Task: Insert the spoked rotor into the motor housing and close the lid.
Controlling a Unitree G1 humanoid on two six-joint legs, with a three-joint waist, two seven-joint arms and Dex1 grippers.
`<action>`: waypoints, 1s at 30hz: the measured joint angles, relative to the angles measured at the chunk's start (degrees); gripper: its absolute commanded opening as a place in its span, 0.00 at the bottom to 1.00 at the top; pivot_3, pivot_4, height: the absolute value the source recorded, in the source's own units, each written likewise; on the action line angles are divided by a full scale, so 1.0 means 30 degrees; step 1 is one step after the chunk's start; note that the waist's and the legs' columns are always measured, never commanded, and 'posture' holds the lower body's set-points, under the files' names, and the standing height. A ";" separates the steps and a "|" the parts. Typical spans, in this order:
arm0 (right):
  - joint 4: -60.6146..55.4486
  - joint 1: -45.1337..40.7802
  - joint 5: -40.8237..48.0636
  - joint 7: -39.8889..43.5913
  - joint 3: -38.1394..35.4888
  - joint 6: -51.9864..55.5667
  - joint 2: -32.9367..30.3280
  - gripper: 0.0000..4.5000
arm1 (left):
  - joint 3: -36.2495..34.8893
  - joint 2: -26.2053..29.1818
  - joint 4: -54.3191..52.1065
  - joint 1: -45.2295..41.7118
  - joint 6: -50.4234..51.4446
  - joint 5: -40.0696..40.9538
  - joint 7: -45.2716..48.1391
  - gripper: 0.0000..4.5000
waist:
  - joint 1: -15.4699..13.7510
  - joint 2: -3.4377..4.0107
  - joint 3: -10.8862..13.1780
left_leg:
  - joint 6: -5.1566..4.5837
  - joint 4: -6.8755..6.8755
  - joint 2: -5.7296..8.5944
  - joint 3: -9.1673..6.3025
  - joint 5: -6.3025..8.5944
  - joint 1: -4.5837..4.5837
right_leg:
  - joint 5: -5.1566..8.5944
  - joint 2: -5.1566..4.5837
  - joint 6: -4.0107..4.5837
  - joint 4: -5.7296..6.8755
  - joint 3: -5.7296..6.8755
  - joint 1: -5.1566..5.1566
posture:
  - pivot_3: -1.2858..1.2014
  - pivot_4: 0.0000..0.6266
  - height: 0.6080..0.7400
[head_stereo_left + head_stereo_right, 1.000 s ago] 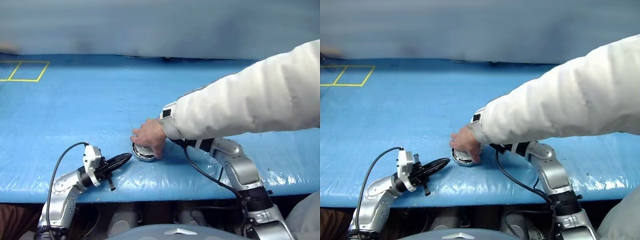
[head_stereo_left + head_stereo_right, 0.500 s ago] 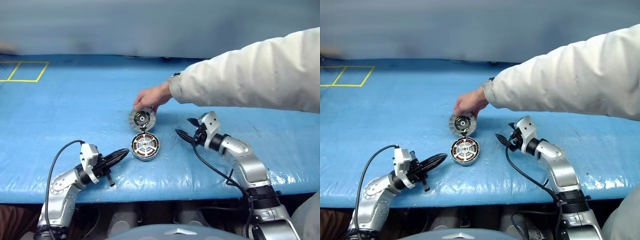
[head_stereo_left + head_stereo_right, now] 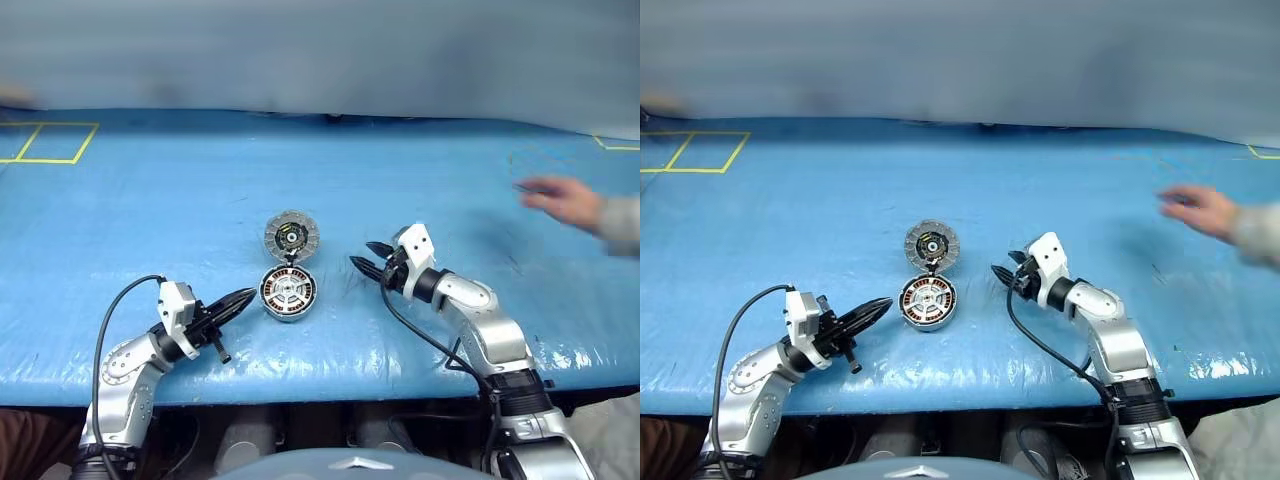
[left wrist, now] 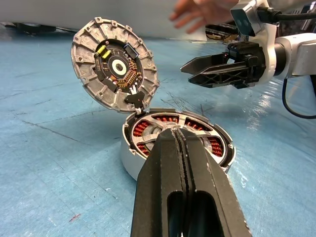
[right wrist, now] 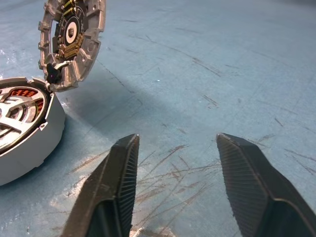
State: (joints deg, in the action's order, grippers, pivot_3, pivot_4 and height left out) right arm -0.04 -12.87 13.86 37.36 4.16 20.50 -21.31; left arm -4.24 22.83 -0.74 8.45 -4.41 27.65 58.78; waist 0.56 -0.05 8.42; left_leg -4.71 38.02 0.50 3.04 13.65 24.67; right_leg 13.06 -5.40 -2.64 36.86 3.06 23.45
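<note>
I expect the lid to swing over and seat on the notched side [image 5: 44, 125] of the motor housing when I push, because the lid's tabbed rim matches that side.
The motor housing [image 3: 290, 315] sits on the blue table in front of me, copper windings showing inside its silver wall. The spoked rotor [image 3: 288, 291] lies inside it, silvery spokes meeting at a hub. At the housing's far edge stands the lid [image 3: 291, 236], hinged up with its dark, marked inner face toward me. Just left of the housing, my left gripper [image 3: 250, 296] is shut and empty, its tip apart from the wall. My right gripper [image 3: 363, 255] hovers open to the right of the housing, holding nothing.
A person's hand [image 3: 560, 200] with a pale sleeve hovers over the table at the far right. Yellow tape squares [image 3: 45, 142] mark the far left corner. The table's front edge [image 3: 320, 385] runs just under both arms.
The person's hand, which covered the housing a second ago, lifted the lid open and has pulled away to the far right. My right gripper came into view beside the housing.
</note>
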 measured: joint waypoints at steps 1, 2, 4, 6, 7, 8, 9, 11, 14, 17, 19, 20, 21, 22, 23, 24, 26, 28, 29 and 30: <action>0.0359 -0.0245 -0.0034 0.0027 0.0050 -0.0001 0.0046 0.31 | -0.0015 0.0001 0.0000 0.0057 -0.0012 0.0000 -0.0013 0.00 | 0.0005 0.0000 0.0000 | -0.0001 0.0000 0.0000 0.0000 0.0000 -0.0002 | 0.0000 0.0001 0.0000 0.0000 0.0000 0.0000 | 0.52 0.24 1.00; 0.0756 -0.0546 -0.0109 0.0042 0.0128 -0.0005 0.0098 0.22 | -0.0014 -0.0005 0.0000 0.0109 -0.0021 -0.0001 -0.0022 0.00 | 0.0020 0.0001 0.0000 | -0.0001 0.0000 0.0000 0.0003 -0.0001 -0.0001 | 0.0000 0.0002 0.0000 0.0002 -0.0001 0.0003 | 0.52 0.24 1.00; 0.1604 -0.1213 -0.0400 0.0084 0.0389 -0.0160 0.0198 0.09 | -0.0019 -0.0043 0.0000 0.0178 -0.0063 -0.0001 -0.0058 0.00 | 0.0041 0.0001 0.0001 | 0.0001 -0.0004 -0.0001 0.0004 -0.0002 -0.0004 | 0.0000 0.0006 0.0001 0.0004 -0.0003 0.0004 | 0.52 0.24 1.00; 0.2530 -0.2081 -0.0671 0.0198 0.0720 -0.0446 0.0478 0.09 | -0.0018 -0.0078 0.0000 0.0299 -0.0110 -0.0002 -0.0119 0.00 | 0.0072 0.0005 0.0003 | 0.0001 -0.0007 -0.0003 0.0008 -0.0004 -0.0001 | 0.0000 0.0009 0.0001 0.0007 -0.0006 0.0010 | 0.52 0.24 1.00; 0.2972 -0.2519 -0.0744 0.0321 0.0878 -0.0594 0.0645 0.09 | -0.0014 -0.0087 -0.0001 0.0357 -0.0140 -0.0001 -0.0140 0.00 | 0.0060 0.0004 0.0002 | 0.0001 -0.0008 -0.0004 0.0008 -0.0004 -0.0003 | 0.0001 0.0012 0.0002 0.0007 -0.0005 0.0009 | 0.52 0.24 1.00; 0.3633 -0.3138 -0.0848 0.0438 0.1045 -0.0807 0.0919 0.09 | -0.0015 -0.0094 -0.0001 0.0435 -0.0220 -0.0003 -0.0180 0.00 | 0.0081 0.0004 0.0003 | 0.0001 -0.0008 -0.0005 0.0008 -0.0006 -0.0003 | 0.0000 0.0015 0.0002 0.0006 -0.0005 0.0010 | 0.52 0.24 1.00; 0.4271 -0.3709 -0.0955 0.0519 0.1205 -0.1078 0.1206 0.09 | -0.0002 -0.0101 -0.0001 0.0485 -0.0295 -0.0002 -0.0231 0.00 | 0.0078 0.0005 0.0003 | 0.0001 -0.0007 -0.0004 0.0008 -0.0006 -0.0004 | 0.0000 0.0016 0.0002 0.0008 -0.0005 0.0010 | 0.52 0.24 1.00; 0.5386 -0.4637 -0.1181 0.0749 0.1451 -0.1661 0.1717 0.09 | 0.0023 -0.0113 -0.0002 0.0531 -0.0359 -0.0003 -0.0308 0.00 | 0.0055 0.0004 0.0002 | 0.0000 -0.0008 -0.0003 0.0007 -0.0007 -0.0004 | 0.0000 0.0017 0.0002 0.0006 0.0001 0.0006 | 0.52 0.24 1.00; 0.7694 -0.6212 -0.1204 0.1265 0.1491 -0.2171 0.2765 0.09 | 0.0014 -0.0084 -0.0002 0.0705 -0.0384 -0.0006 -0.0405 0.00 | 0.0073 0.0007 0.0005 | 0.0000 -0.0005 0.0002 0.0014 -0.0010 -0.0003 | -0.0004 0.0016 -0.0002 0.0008 -0.0001 0.0005 | 0.52 0.24 1.00; 0.9810 -0.7770 -0.1083 0.1986 0.1464 -0.2639 0.3828 0.09 | 0.0034 -0.0077 -0.0002 0.0728 -0.0398 -0.0011 -0.0417 0.00 | 0.0145 0.0010 0.0006 | 0.0005 -0.0009 0.0001 0.0013 -0.0014 -0.0011 | -0.0006 0.0024 -0.0004 0.0015 0.0002 0.0005 | 0.52 0.24 1.00; 1.0942 -0.8555 -0.0997 0.2526 0.1434 -0.2902 0.4365 0.09 | 0.0041 -0.0080 -0.0004 0.0735 -0.0402 -0.0014 -0.0424 0.00 | 0.0145 0.0011 0.0006 | 0.0011 -0.0017 0.0001 0.0012 -0.0018 -0.0010 | -0.0017 0.0026 -0.0021 0.0015 0.0005 0.0006 | 0.52 0.24 1.00; 1.1383 -0.8843 -0.0901 0.2761 0.1427 -0.2928 0.4533 0.09 | 0.0050 -0.0081 -0.0005 0.0733 -0.0401 -0.0015 -0.0426 0.00 | 0.0143 0.0011 0.0007 | 0.0034 -0.0018 0.0003 0.0012 -0.0031 -0.0007 | -0.0033 0.0025 -0.0049 0.0013 0.0006 0.0006 | 0.52 0.24 1.00; 1.1801 -0.9059 -0.0744 0.3113 0.1394 -0.2954 0.4672 0.09 | 0.0051 -0.0083 -0.0004 0.0744 -0.0401 -0.0019 -0.0430 0.00 | 0.0144 0.0011 0.0006 | 0.0042 -0.0017 0.0003 0.0013 -0.0036 -0.0008 | -0.0035 0.0024 -0.0053 0.0013 0.0006 0.0005 | 0.52 0.24 1.00; 1.2219 -0.9272 -0.0588 0.3593 0.1325 -0.2930 0.4790 0.09 | 0.0058 -0.0083 -0.0004 0.0745 -0.0400 -0.0021 -0.0434 0.00 | 0.0154 0.0013 0.0008 | 0.0042 -0.0018 0.0005 0.0013 -0.0036 -0.0007 | -0.0036 0.0023 -0.0055 0.0012 0.0005 0.0006 | 0.52 0.24 1.00; 1.2566 -0.9485 -0.0405 0.4110 0.1264 -0.2867 0.4867 0.09 | 0.0062 -0.0083 -0.0004 0.0747 -0.0401 -0.0027 -0.0438 0.00 | 0.0186 0.0016 0.0010 | 0.0043 -0.0019 0.0007 0.0014 -0.0036 -0.0006 | -0.0037 0.0021 -0.0056 0.0012 0.0004 0.0006 | 0.52 0.24 1.00; 1.2654 -0.9603 -0.0303 0.4500 0.1243 -0.2798 0.4897 0.09 | 0.0069 -0.0083 -0.0005 0.0746 -0.0401 -0.0028 -0.0440 0.00 | 0.0214 0.0017 0.0010 | 0.0042 -0.0020 0.0006 0.0013 -0.0035 -0.0007 | -0.0038 0.0021 -0.0057 0.0012 0.0005 0.0007 | 0.52 0.24 1.00; 1.2518 -0.9670 0.0214 0.5424 0.1145 -0.2295 0.4922 0.09 | 0.0081 -0.0083 -0.0005 0.0751 -0.0401 -0.0032 -0.0443 0.00 | 0.0267 0.0019 0.0011 | 0.0032 -0.0028 0.0003 0.0012 -0.0028 -0.0010 | -0.0038 0.0019 -0.0057 0.0013 0.0003 0.0009 | 0.52 0.24 1.00; 1.1516 -0.9505 0.0886 0.6638 0.1120 -0.1352 0.4792 0.09 | 0.0087 -0.0083 -0.0007 0.0825 -0.0400 -0.0035 -0.0444 0.00 | 0.0304 0.0037 0.0022 | 0.0016 -0.0035 0.0001 0.0011 -0.0018 -0.0004 | -0.0039 0.0014 -0.0057 0.0016 0.0001 0.0021 | 0.52 0.24 1.00; 1.0623 -0.9364 0.1186 0.7239 0.1173 -0.0885 0.4656 0.09 | 0.0087 -0.0081 -0.0007 0.0899 -0.0399 -0.0034 -0.0443 0.00 | 0.0319 0.0045 0.0027 | 0.0011 -0.0043 0.0001 0.0010 -0.0014 -0.0004 | -0.0040 0.0006 -0.0058 0.0017 -0.0002 0.0027 | 0.52 0.24 1.00; 0.9821 -0.9256 0.1412 0.7658 0.1263 -0.0546 0.4526 0.09 | 0.0089 -0.0081 -0.0007 0.0974 -0.0396 -0.0034 -0.0443 0.00 | 0.0327 0.0047 0.0028 | 0.0011 -0.0050 0.0001 0.0010 -0.0010 -0.0005 | -0.0040 0.0002 -0.0059 0.0016 -0.0002 0.0028 | 0.52 0.24 1.00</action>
State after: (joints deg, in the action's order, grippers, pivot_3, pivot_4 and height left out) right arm 29.43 -40.64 18.09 60.34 7.95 18.86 -7.73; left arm -3.97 22.59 -0.76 11.37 -5.60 27.54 57.45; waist 1.54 0.09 8.50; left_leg -4.67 37.87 0.50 3.07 13.62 24.65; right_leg 12.93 -5.40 -2.82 36.91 3.05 23.53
